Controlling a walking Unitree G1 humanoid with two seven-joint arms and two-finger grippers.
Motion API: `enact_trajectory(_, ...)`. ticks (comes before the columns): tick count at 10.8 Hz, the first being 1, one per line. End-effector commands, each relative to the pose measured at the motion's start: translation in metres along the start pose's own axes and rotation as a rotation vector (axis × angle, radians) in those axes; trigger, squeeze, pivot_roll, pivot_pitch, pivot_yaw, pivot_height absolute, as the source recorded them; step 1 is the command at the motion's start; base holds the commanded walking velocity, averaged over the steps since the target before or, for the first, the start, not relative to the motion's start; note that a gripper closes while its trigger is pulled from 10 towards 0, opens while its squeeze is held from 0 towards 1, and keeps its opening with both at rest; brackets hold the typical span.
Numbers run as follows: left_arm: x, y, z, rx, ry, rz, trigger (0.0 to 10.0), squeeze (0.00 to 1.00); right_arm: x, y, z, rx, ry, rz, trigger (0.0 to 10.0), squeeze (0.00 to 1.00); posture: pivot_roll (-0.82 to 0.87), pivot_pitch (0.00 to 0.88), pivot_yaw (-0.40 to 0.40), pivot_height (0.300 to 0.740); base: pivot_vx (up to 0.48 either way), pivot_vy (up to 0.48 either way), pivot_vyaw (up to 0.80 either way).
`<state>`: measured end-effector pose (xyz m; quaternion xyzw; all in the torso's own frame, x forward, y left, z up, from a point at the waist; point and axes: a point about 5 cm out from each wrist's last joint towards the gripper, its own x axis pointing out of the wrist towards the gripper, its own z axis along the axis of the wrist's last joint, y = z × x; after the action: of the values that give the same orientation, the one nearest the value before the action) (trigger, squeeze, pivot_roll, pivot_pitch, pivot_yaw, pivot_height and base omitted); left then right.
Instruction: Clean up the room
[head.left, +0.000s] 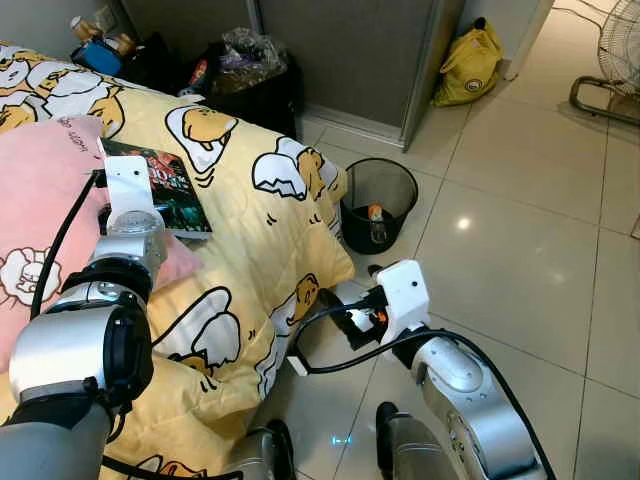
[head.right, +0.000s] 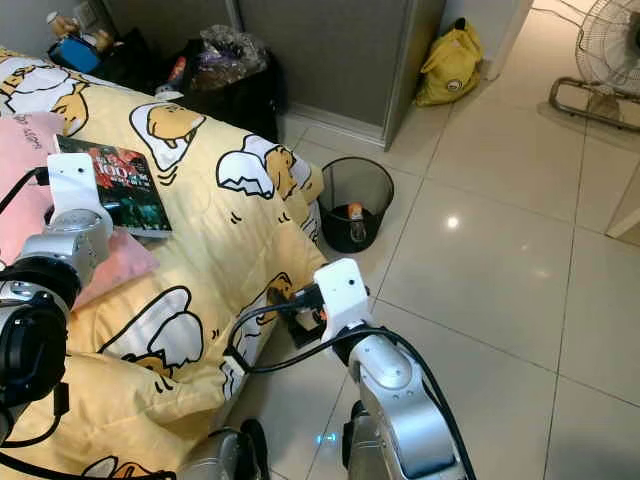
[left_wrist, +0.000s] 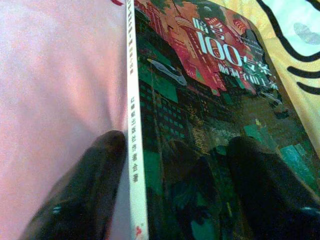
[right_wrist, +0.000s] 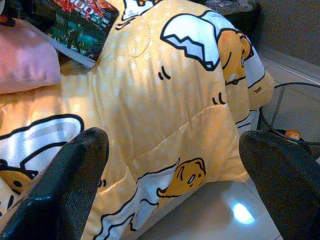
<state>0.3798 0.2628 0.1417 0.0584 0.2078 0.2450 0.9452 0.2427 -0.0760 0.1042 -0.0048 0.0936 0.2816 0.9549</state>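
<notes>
My left gripper will bring the book (head.left: 168, 192) up on edge and still shut when I lift it, because the white spine (left_wrist: 134, 120) is between the gripper's fingers.
A dark book (head.left: 165, 190) with a red and green cover lies flat on the bed, half on the pink pillow (head.left: 45, 190) and half on the yellow egg-print duvet (head.left: 250, 230). My left gripper (left_wrist: 175, 200) is open right over the book's white spine; one finger (left_wrist: 85, 190) is on the pillow side and the other finger (left_wrist: 270, 190) is over the cover. Low beside the bed's hanging edge, above the floor, my right gripper (head.left: 358, 322) is open and holds nothing.
A black mesh bin (head.left: 378, 205) with a bottle inside stands on the tiles by the bed's corner. Dark bags (head.left: 240, 70) and clutter sit against the grey cabinet. A yellow bag (head.left: 470, 62) and a fan (head.left: 610, 60) are farther back.
</notes>
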Motion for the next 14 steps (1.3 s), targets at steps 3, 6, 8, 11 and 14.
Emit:
enact_trajectory(3, 0.003, 0.011, -0.01, -0.021, 0.025, 0.01, 0.0, 0.0, -0.002, 0.005, 0.001, 0.01, 0.006, 0.027, 10.0, 0.0, -0.26, 0.258, 0.103, 0.74, 0.0, 0.0, 0.0)
enact_trajectory(6, 0.003, 0.01, -0.011, -0.056, 0.026, -0.019, 0.0, 0.0, -0.002, 0.005, -0.001, 0.013, 0.009, 0.031, 10.0, 0.0, -0.26, 0.243, 0.101, 0.74, 0.0, 0.0, 0.0)
enact_trajectory(8, 0.002, 0.007, -0.015, -0.109, 0.033, -0.043, 0.0, 0.0, -0.001, 0.004, -0.002, 0.014, 0.014, 0.033, 10.0, 0.0, -0.26, 0.224, 0.098, 0.74, 0.0, 0.0, 0.0)
enact_trajectory(11, 0.001, 0.001, -0.011, -0.126, 0.01, -0.086, 0.0, 0.0, 0.0, 0.004, -0.003, 0.016, 0.015, 0.034, 10.0, 0.0, -0.25, 0.213, 0.095, 0.74, 0.0, 0.0, 0.0)
enact_trajectory(14, 0.0, -0.004, 0.012, -0.2, -0.095, -0.158, 0.0, 0.0, 0.002, 0.002, -0.002, 0.014, 0.012, 0.034, 10.0, 0.0, -0.25, 0.211, 0.094, 0.74, 0.0, 0.0, 0.0)
